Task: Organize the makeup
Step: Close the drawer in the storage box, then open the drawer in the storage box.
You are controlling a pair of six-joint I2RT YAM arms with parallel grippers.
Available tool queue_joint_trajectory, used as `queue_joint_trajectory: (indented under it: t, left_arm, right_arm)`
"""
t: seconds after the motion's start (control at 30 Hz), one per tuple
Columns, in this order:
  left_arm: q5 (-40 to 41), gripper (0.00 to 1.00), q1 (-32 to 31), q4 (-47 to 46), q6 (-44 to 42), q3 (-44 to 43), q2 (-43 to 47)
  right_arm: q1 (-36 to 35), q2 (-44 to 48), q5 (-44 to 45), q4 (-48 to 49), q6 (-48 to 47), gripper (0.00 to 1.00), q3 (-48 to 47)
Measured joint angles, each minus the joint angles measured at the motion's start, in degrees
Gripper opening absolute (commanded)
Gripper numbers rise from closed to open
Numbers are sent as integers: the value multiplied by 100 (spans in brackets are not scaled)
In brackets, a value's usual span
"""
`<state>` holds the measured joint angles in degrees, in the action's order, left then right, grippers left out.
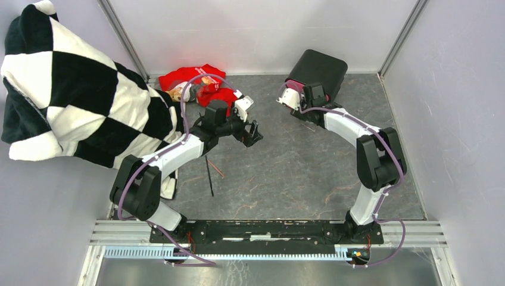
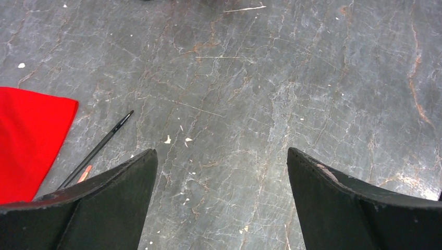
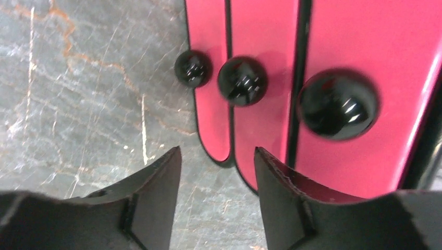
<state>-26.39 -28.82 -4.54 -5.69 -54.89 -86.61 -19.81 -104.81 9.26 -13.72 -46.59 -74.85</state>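
Note:
The robot's right gripper is in the way at the front of the shut pink drawers point(image 1: 293, 86), so it should move back and the left gripper should pull the top drawer's black knob point(image 3: 340, 104).
A thin black pencil point(image 1: 209, 176) lies on the grey table with a thin brown pencil point(image 1: 217, 171) beside it; the black pencil also shows in the left wrist view point(image 2: 96, 150), with an orange tip point(image 2: 84, 173) next to it. A peach puff point(image 1: 175, 93) sits on the red cloth point(image 1: 199, 82). My left gripper point(image 1: 253, 133) point(image 2: 221, 156) is open and empty above bare table, right of the pencils. My right gripper point(image 1: 299, 90) point(image 3: 218, 156) is open and empty, close in front of the pink drawers point(image 3: 260, 67). The other makeup is hidden.
The black box point(image 1: 317, 70) stands at the back right, its pink drawers shut, each with a black round knob point(image 3: 338, 104). A black-and-white checkered blanket point(image 1: 65, 89) covers the left side. The red cloth's corner shows in the left wrist view point(image 2: 31, 140).

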Motion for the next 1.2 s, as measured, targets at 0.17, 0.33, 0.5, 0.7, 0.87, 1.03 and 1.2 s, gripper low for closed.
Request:
queue_joint_trajectory:
  t: [0.17, 0.33, 0.5, 0.7, 0.87, 1.03, 1.2]
  left_arm:
    - [81, 100, 20, -7, -4, -2, -2]
    - [79, 97, 20, 24, 9, -496, -365]
    - [76, 91, 4, 50, 302, -1475, -1086]
    - [-68, 86, -74, 317, 1119, -3139, -2345]
    - [-382, 83, -208, 549, 2057, -4439, -3388]
    - [-717, 80, -339, 570, 2909, -5289, -4216]
    - [-986, 77, -396, 546, 3681, -5947, -4846]
  right_arm:
    - [-2, 566, -111, 35, 116, 65, 634]
    - [24, 1394, -240, 26, 570, 67, 863]
    - [367, 1952, -603, -76, 1233, 68, 866]
    - [1228, 2208, -1390, -356, 2006, 68, 984]
    - [1499, 2597, -2111, -544, 2496, 69, 1329]
    - [1591, 2935, -2544, -544, 2734, 69, 1589]
    - [1751, 3012, -2815, -522, 2863, 69, 1753]
